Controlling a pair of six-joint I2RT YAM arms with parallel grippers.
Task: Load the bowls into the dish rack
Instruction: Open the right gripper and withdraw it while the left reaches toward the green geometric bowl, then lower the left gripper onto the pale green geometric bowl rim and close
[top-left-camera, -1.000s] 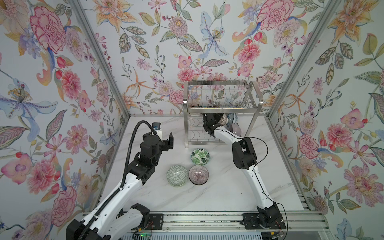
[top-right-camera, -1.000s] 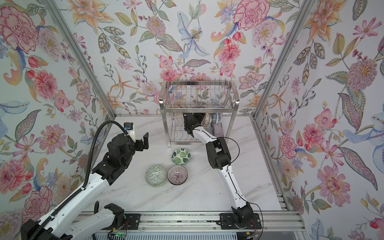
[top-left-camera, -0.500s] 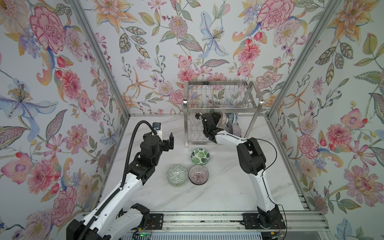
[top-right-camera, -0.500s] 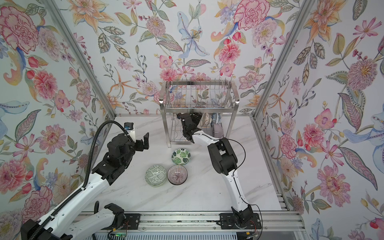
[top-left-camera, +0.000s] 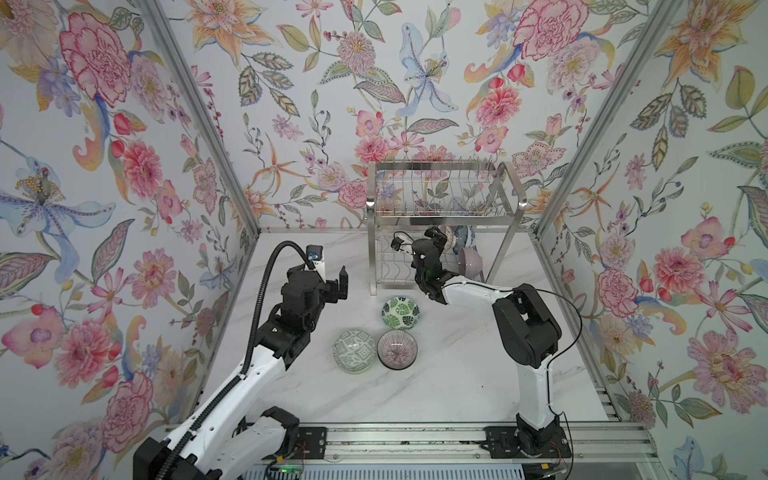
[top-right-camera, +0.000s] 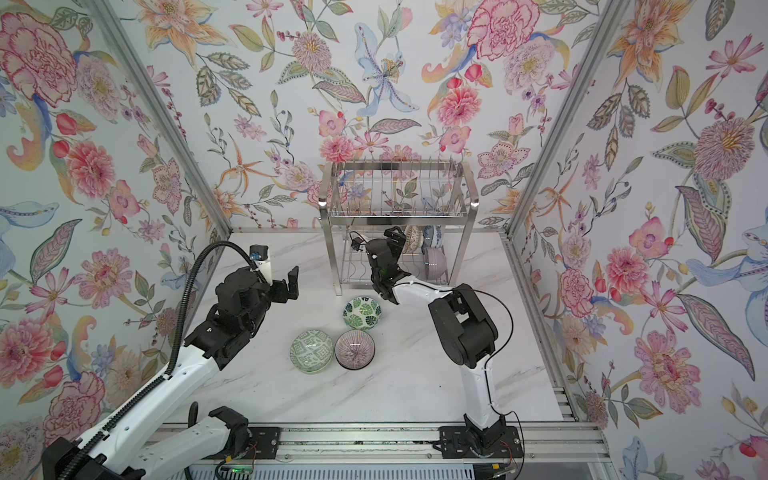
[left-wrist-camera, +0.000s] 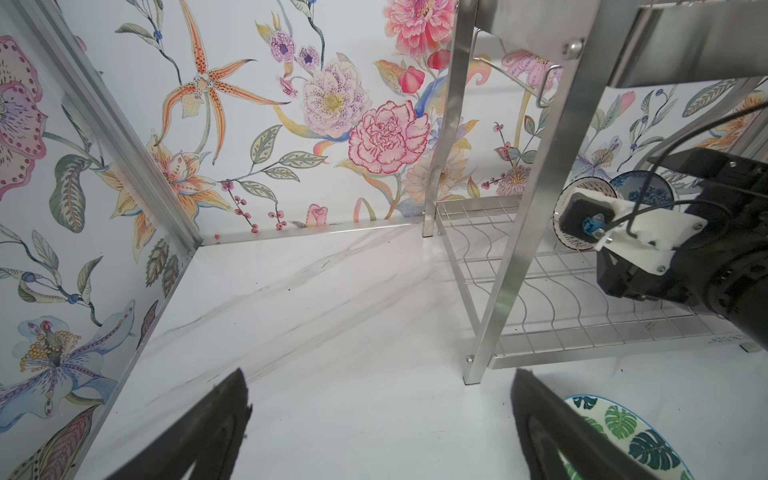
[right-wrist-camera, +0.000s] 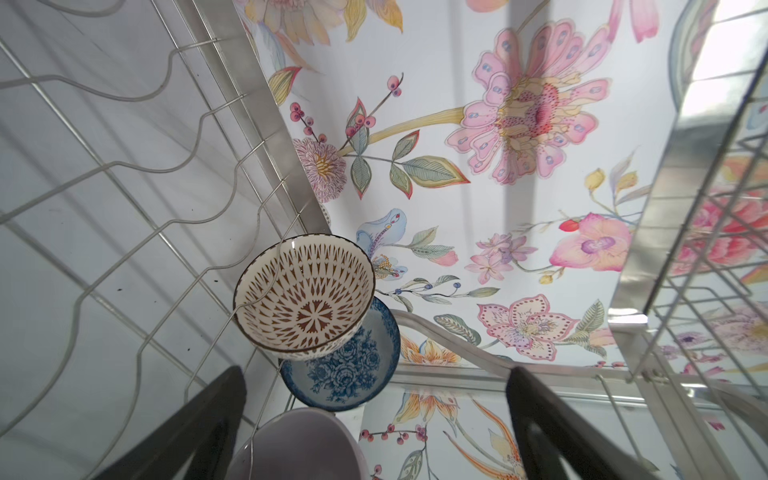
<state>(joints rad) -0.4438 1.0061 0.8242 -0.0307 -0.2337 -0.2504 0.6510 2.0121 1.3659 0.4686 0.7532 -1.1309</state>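
The grey-green geometric bowl's rim (top-left-camera: 335, 350) facing away from the purple-lined bowl lies free, so my left gripper should keep moving toward it until its fingers straddle that rim (top-right-camera: 292, 350).
The dish rack (top-left-camera: 440, 216) (top-right-camera: 399, 215) stands against the back wall. Three bowls stand on edge in its lower tier: white lattice (right-wrist-camera: 305, 295), blue floral (right-wrist-camera: 349, 374) and lilac (right-wrist-camera: 303, 444) (top-left-camera: 470, 262). My right gripper (top-left-camera: 438, 240) (right-wrist-camera: 376, 374) is open inside that tier, just short of them, holding nothing. On the table lie the green leaf bowl (top-left-camera: 400, 312) (left-wrist-camera: 623, 436), the grey-green geometric bowl (top-left-camera: 354, 350) and the purple-lined bowl (top-left-camera: 397, 349). My left gripper (top-left-camera: 332, 279) (left-wrist-camera: 380, 376) hovers open and empty, left of the rack.
The rack's front left leg (left-wrist-camera: 511, 266) stands just ahead of my left gripper. The rack's upper tier (top-left-camera: 440, 187) shows thin prongs. Flowered walls close in the marble table (top-left-camera: 436, 395) on three sides. A metal rail (top-left-camera: 415, 436) runs along the front edge.
My right arm's elbow has swung out to the right and towards the front, while its gripper stays in the rack's lower tier with jaws slightly wider. The left arm has not moved.
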